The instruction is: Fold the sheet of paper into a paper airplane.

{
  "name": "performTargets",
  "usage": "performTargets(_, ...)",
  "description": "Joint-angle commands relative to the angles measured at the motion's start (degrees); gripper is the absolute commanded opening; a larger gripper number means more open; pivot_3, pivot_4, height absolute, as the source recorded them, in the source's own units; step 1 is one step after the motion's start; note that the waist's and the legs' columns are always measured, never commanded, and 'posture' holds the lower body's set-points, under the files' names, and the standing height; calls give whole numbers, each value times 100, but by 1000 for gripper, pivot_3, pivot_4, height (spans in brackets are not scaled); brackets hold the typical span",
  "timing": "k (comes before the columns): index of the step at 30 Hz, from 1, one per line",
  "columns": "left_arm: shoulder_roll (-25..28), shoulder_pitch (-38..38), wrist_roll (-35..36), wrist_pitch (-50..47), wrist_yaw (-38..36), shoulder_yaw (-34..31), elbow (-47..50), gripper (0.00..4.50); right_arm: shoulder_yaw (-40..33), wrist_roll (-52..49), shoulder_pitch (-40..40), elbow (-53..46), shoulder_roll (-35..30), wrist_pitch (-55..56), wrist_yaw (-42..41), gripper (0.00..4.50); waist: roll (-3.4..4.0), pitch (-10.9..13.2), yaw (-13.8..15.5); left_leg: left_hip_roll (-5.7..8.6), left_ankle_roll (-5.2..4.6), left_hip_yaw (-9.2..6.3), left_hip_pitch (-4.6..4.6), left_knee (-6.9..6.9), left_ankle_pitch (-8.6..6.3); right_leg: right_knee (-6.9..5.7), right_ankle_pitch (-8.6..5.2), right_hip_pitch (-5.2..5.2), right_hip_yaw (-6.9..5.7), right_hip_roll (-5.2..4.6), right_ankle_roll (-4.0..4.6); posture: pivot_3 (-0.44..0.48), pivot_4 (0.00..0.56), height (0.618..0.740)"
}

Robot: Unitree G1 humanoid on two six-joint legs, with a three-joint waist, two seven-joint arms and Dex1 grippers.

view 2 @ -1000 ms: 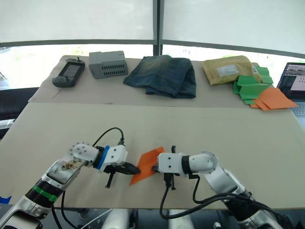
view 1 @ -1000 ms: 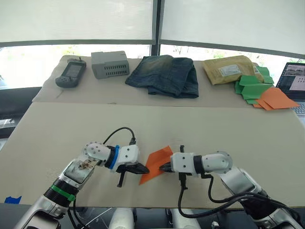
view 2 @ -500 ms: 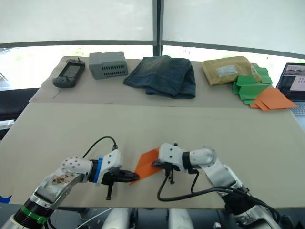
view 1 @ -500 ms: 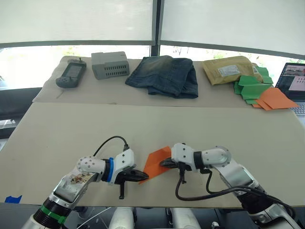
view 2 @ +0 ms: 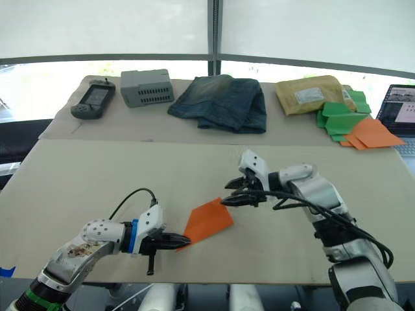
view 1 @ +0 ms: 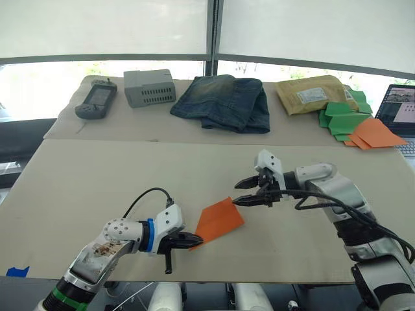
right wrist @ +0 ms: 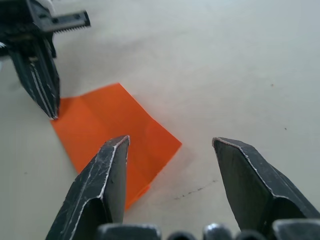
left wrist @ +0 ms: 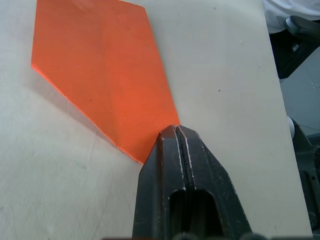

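I see that the sheet of paper (view 1: 220, 220) has an edge kinked at a crease (right wrist: 82, 95), so I expect the sheet to bend double and then spring back partway when I fold it.
The sheet of paper (view 1: 219, 219), bright orange and folded to a four-sided shape with a crease along it, lies flat on the table near the front edge. My left gripper (view 1: 192, 241) is shut, and its tips (left wrist: 175, 131) rest on the paper's near corner. I cannot tell whether the corner is pinched between them. My right gripper (view 1: 245, 192) hangs open above the table, just right of the paper's far corner and apart from it, with nothing between its fingers (right wrist: 107, 175). The paper (right wrist: 107, 125) also lies ahead of those fingers in the right wrist view.
Along the back stand a black handheld device (view 1: 97, 99), a grey box (view 1: 150, 87), folded jeans (view 1: 224, 100) and a padded envelope (view 1: 311, 92). Green paper shapes (view 1: 342, 116), paler orange pieces (view 1: 375, 134) and a laptop (view 1: 399, 107) are at the back right.
My right gripper let go of the paper's right edge, opened, and rose away to the right. The paper settled flat. The left gripper stayed shut at the near corner.
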State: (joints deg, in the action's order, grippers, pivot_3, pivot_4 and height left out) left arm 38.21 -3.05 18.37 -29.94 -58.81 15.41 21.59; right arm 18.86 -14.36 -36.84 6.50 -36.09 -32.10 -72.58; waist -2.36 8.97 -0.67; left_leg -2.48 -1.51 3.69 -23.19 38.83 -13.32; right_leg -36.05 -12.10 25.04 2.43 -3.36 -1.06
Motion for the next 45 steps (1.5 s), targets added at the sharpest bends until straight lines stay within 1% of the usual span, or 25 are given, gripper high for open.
performTargets(1, -20, 68, -83, -83, 92, 171, -115, 0, 227, 54, -275, 450, 79, 124, -489, 2979, 0, 0, 22, 0, 0, -1, -1, 0, 0, 1, 0, 0, -1, 0, 0, 0, 150, 722)
performTargets(5, -34, 50, -89, -70, 112, 177, -127, 0, 241, 38, -537, 1005, 286, 55, -692, 2979, 2, 1, 32, 4, 0, -1, -8, 0, 0, 2, 4, 1, 0, -2, -3, 0, 150, 722)
performTargets(9, -39, 37, -95, -55, 125, 190, -134, 0, 162, -48, -695, 1248, 451, 35, -855, 2979, 3, 1, 31, 3, 0, 0, -5, 2, 0, 0, 11, 1, 0, -3, -8, 0, 150, 722)
performTargets(11, -34, 36, -99, -46, 129, 195, -135, 0, 147, -81, -713, 1217, 443, 37, -988, 2460, 3, 1, 35, 2, 0, -1, -4, 2, 0, -1, 11, 1, -1, -2, -8, 0, 150, 722)
performTargets(12, -31, 34, -113, -22, 120, 215, -136, 0, 179, 2, -669, 1158, 378, 265, -1051, 2143, 3, 1, 38, 2, 0, -1, -4, 2, 0, -1, 11, 1, -1, -2, -8, 0, 150, 722)
performTargets(15, -32, 28, -137, 22, 100, 272, -129, 0, 170, 44, -557, 986, 279, 557, -1199, 1133, 4, 1, 42, 4, 0, 0, -6, 2, 0, 1, 15, 1, -1, -3, -15, 0, 150, 722)
performTargets(16, -38, 22, -131, 14, 104, 278, -125, 0, 148, 27, -503, 863, 236, 659, -1246, 733, 4, 1, 43, 4, 0, 0, -6, 1, 0, 2, 15, 1, -1, -4, -15, 0, 150, 722)
performTargets(18, -34, -8, -110, 0, 102, 265, -143, 0, 162, 89, -341, 587, 90, 1028, -1340, 84, 4, 1, 48, 3, 0, 0, -7, 1, 0, 4, 16, 1, -1, -4, -16, 0, 150, 722)
performTargets(24, 40, -65, -73, -24, 48, 250, -126, 0, 89, 256, 199, -120, -219, 2116, -1247, 33, 5, 1, 63, 3, 0, -1, -7, 0, 0, 2, 13, 3, -3, -2, -21, 0, 150, 722)
performTargets(27, 53, -80, -86, 4, 34, 279, -120, 0, 68, 576, 642, -497, -359, 3051, -938, 33, 5, 1, 64, 3, 0, 1, -6, -1, 0, 3, 12, 3, -2, -2, -21, 0, 150, 722)
performTargets(30, 59, -82, -82, 15, 25, 290, -130, 0, 6, 840, 1013, -576, -341, 4050, -590, 33, 6, 1, 64, 2, 0, 2, -5, -1, 0, 2, 10, 4, -2, -1, -20, 0, 150, 722)
performTargets(33, 83, -102, -92, 45, -5, 290, -175, 0, -97, 1119, 1305, -385, -317, 5364, -203, 33, 6, 1, 59, 2, 0, 5, -1, 1, 0, 1, 3, 2, -1, 0, -8, 0, 150, 722)
performTargets(36, 115, -137, -114, 96, -51, 280, -236, 0, -159, 1447, 1386, -81, -308, 6366, 224, 33, 5, 1, 32, 3, 0, 8, 5, 2, 0, 0, 3, -1, 1, 0, -8, 0, 150, 722)
performTargets(41, 129, -196, -134, 142, -94, 263, -319, 0, -111, 2007, 1526, 559, -392, 7666, 911, 33, 5, 1, 8, 1, 0, 9, 11, 1, 0, -2, 2, -5, 1, 1, -5, 0, 150, 722)
performTargets(45, 164, -252, -138, 168, -138, 232, -386, 0, -11, 2008, 1655, 890, -469, 8082, 1105, 33, 5, 1, 1, 1, 0, 9, 12, 1, 1, -2, 3, -7, 4, 0, -3, 0, 150, 722)
